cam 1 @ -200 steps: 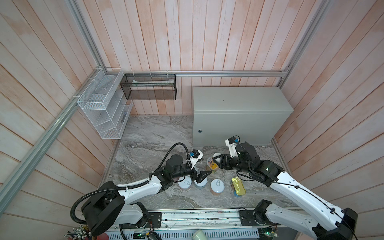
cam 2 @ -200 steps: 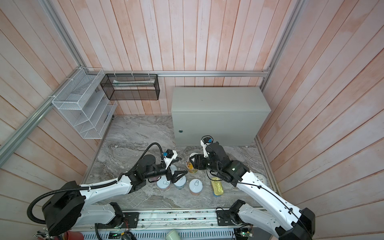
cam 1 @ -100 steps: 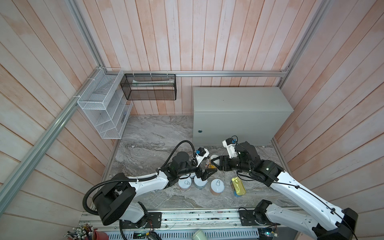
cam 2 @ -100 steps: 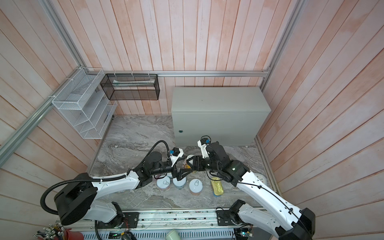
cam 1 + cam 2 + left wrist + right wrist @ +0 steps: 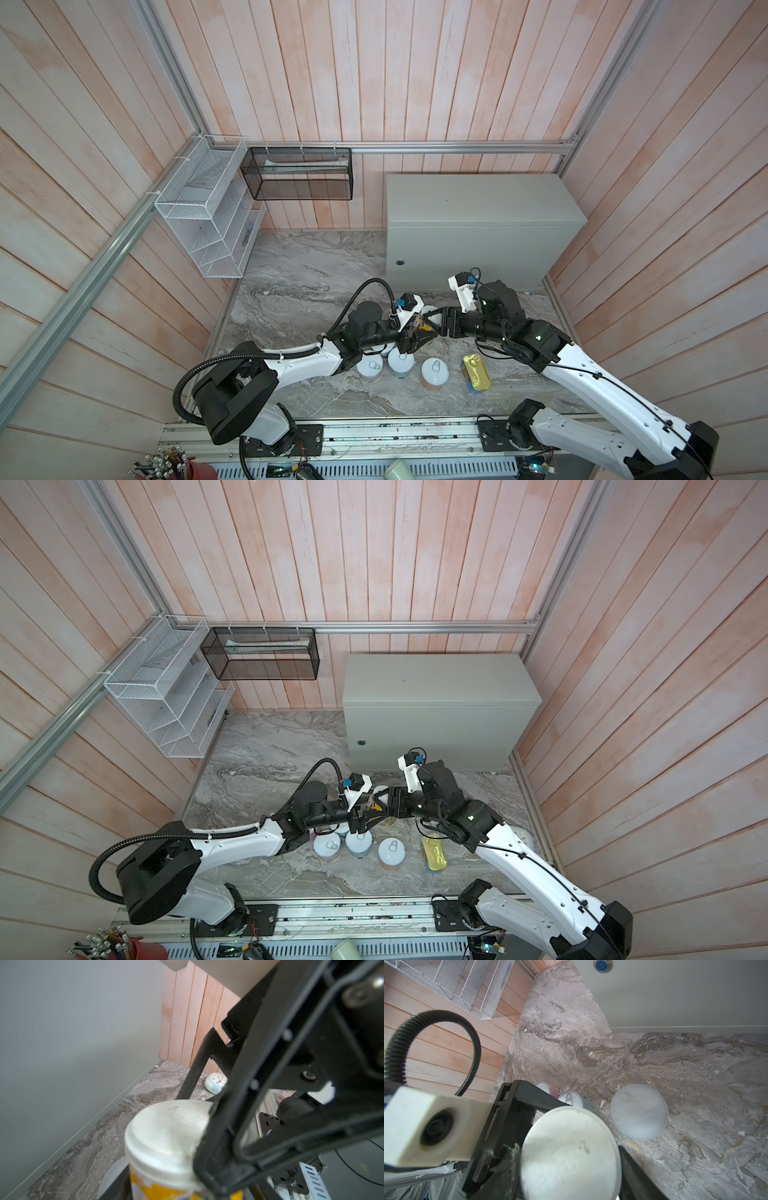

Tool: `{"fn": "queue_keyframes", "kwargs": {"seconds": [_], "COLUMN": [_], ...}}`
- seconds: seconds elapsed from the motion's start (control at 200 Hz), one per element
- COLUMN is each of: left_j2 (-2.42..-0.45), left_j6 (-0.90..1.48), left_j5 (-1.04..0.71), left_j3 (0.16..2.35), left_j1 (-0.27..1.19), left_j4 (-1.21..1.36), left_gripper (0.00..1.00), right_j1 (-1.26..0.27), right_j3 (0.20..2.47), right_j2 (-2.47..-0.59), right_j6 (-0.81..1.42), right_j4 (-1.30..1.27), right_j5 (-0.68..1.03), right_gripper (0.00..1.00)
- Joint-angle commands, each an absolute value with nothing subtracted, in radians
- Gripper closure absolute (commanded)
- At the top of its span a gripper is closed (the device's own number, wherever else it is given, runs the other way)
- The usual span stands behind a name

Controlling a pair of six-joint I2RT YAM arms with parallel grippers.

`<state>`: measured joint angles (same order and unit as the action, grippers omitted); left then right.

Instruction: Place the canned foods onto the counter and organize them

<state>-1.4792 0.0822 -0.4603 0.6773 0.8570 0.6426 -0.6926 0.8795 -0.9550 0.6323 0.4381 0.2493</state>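
The yellow can is held by both my grippers, so my right gripper should open and move away before my left gripper lifts the can onto the counter.
A white-lidded yellow can hangs just above the marble floor, held from both sides. My right gripper is shut on it from the right, and my left gripper is shut on it from the left. A second can with a pale lid stands beside it on the floor. Three pull-tab cans stand in a row near the front, with a gold oblong tin to their right. The counter stands behind with a bare top.
A round white clock sits on the floor by the right wall. A white wire shelf and a black mesh basket hang on the left and back walls. The marble floor lies left of the counter.
My left gripper has reached right to the can in my right gripper and shut on it. The right gripper has kept its grip and hardly moved.
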Motion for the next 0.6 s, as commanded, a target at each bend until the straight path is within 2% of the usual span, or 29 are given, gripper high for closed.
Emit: {"fn": "queue_keyframes", "kwargs": {"seconds": [0.0, 0.315, 0.47, 0.595], "left_j2": [-1.471, -1.446, -1.468, -1.521], "left_j6": [0.107, 0.11, 0.083, 0.017], "left_j5": [-0.43, -0.44, -0.436, -0.422], "left_j3": [0.709, 0.845, 0.987, 1.194], "left_j1": [0.848, 0.851, 0.853, 0.852], "left_j4": [0.672, 0.566, 0.493, 0.404], "left_gripper": [0.42, 0.46, 0.46, 0.46], "right_j1": [-0.686, -0.658, -0.657, -0.658], "right_j3": [0.874, 0.774, 0.743, 0.662], "right_j2": [-0.906, -0.648, -0.56, -0.501], "right_j6": [0.634, 0.704, 0.723, 0.744], "right_j4": [0.399, 0.382, 0.438, 0.428], "right_j5": [0.288, 0.121, -0.007, -0.05], "right_gripper": [0.38, 0.06, 0.04, 0.04]}}
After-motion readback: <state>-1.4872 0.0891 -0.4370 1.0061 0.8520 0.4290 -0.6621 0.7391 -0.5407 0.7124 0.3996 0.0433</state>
